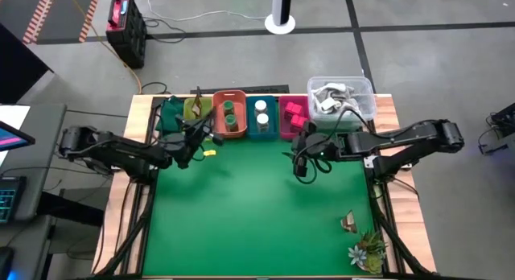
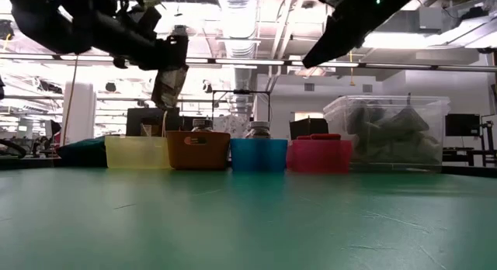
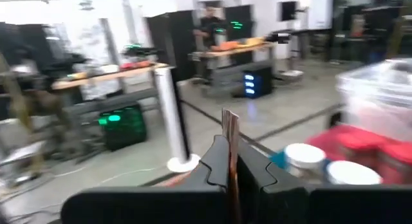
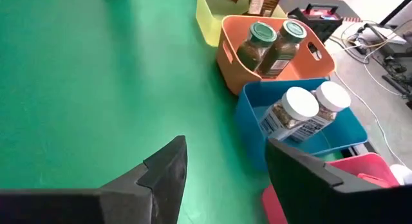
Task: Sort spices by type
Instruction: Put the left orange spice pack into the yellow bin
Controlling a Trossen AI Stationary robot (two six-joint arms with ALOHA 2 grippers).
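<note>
The brown sachet (image 1: 348, 222) by the plant is a long way from the yellow bin (image 1: 189, 109). My right gripper should pick up the sachet and hand it to my left gripper.
Four bins stand in a row at the table's far edge: yellow (image 1: 193, 109), orange (image 1: 229, 115) with green-lidded jars (image 4: 270, 47), blue (image 1: 261, 117) with white-capped jars (image 4: 302, 111), and pink (image 1: 292, 117) with pink blocks. My left gripper (image 1: 195, 137) is shut on a brown sachet (image 2: 168, 85) in the air just in front of the yellow and orange bins. My right gripper (image 1: 304, 155) hovers open in front of the pink bin, with nothing between its fingers (image 4: 170, 166). Another brown sachet (image 1: 348, 224) lies on the mat at the near right. My left gripper pinches the brown sachet between its two fingers; the sachet's thin edge (image 3: 230, 130) sticks out past the fingertips. The fingers lie about level and point toward the table's far edge. The sachet (image 2: 168, 91) hangs below the fingers, lifted clear above the bins.
A clear plastic box (image 1: 342, 99) with white items stands at the far right. A small green spiky plant (image 1: 366, 249) sits at the near right corner. A dark green object (image 1: 169, 115) lies left of the yellow bin, and a small yellow tag is on my left gripper.
</note>
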